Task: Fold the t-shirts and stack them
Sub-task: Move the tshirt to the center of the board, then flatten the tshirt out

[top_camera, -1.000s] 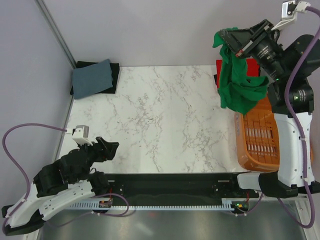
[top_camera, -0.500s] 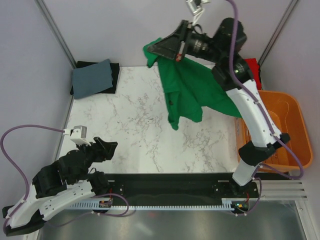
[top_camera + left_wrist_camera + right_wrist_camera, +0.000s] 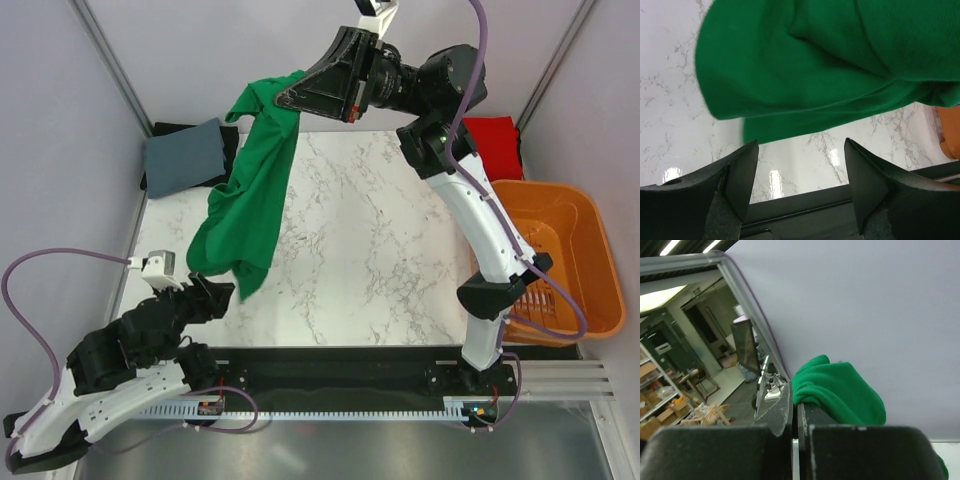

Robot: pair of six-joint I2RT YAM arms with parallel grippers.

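Observation:
I can see the green t-shirt hanging in a narrow bunch [image 3: 258,155], so my right gripper should put it down first, then grab cloth near the t-shirt's lower hem [image 3: 240,272] and pull the t-shirt open.
A bright green t-shirt [image 3: 250,190] hangs in the air over the left half of the marble table, with my right gripper [image 3: 283,98] shut on its top edge. In the right wrist view the pinched green cloth [image 3: 840,390] bulges over the closed fingers. The shirt's lower hem dangles just above and ahead of my left gripper [image 3: 222,293], which stands open low at the near left. The left wrist view shows the green t-shirt [image 3: 830,65] filling the upper part, its fingers [image 3: 742,175] apart with nothing between them. A red t-shirt [image 3: 492,135] lies at the back right.
An orange slatted basket [image 3: 565,262] stands at the right edge of the table [image 3: 370,240]. A folded grey-blue cloth on a dark one [image 3: 185,153] lies at the back left corner. A black rail [image 3: 340,362] runs along the near edge.
My right arm has swung the green t-shirt from above the basket leftward across the table to its left half. The left gripper has stayed in place and narrowed slightly.

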